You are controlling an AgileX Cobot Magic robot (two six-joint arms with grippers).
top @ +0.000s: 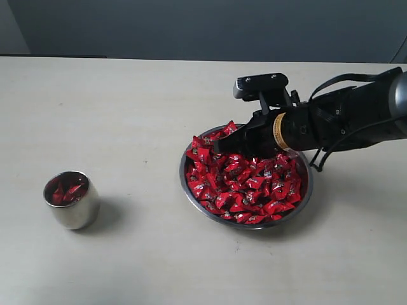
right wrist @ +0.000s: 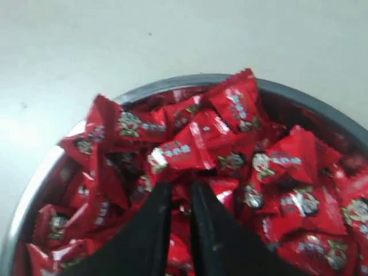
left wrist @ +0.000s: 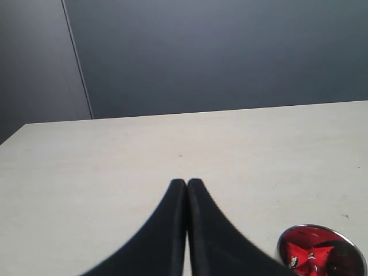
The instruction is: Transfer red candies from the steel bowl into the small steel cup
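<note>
The heap [right wrist: 183, 208] is under my right gripper's fingers, which are almost closed and empty. I should move back, open them partway and bring them down around a candy [top: 232, 168].
The steel bowl [top: 182, 173] sits right of centre, heaped with red candies [top: 254, 184]. My right gripper [top: 220, 146] is above the far left part of the heap. In the right wrist view its black fingers [right wrist: 155, 218] stand a narrow gap apart at the tips [right wrist: 181, 187], with nothing [right wrist: 179, 198] pinched between them, above the candies inside the bowl's rim [right wrist: 172, 83]. The small steel cup [top: 71, 202] stands at the left and holds a few red candies [top: 65, 189]. My left gripper [left wrist: 187, 183] is shut with nothing in it, hovering beside the cup [left wrist: 284, 244], and is out of the exterior view.
The pale tabletop [top: 127, 108] runs back to a dark wall [top: 203, 25]. The right arm [top: 343, 117] reaches in from the right edge, above the bowl's far side. Bare table lies between cup and bowl.
</note>
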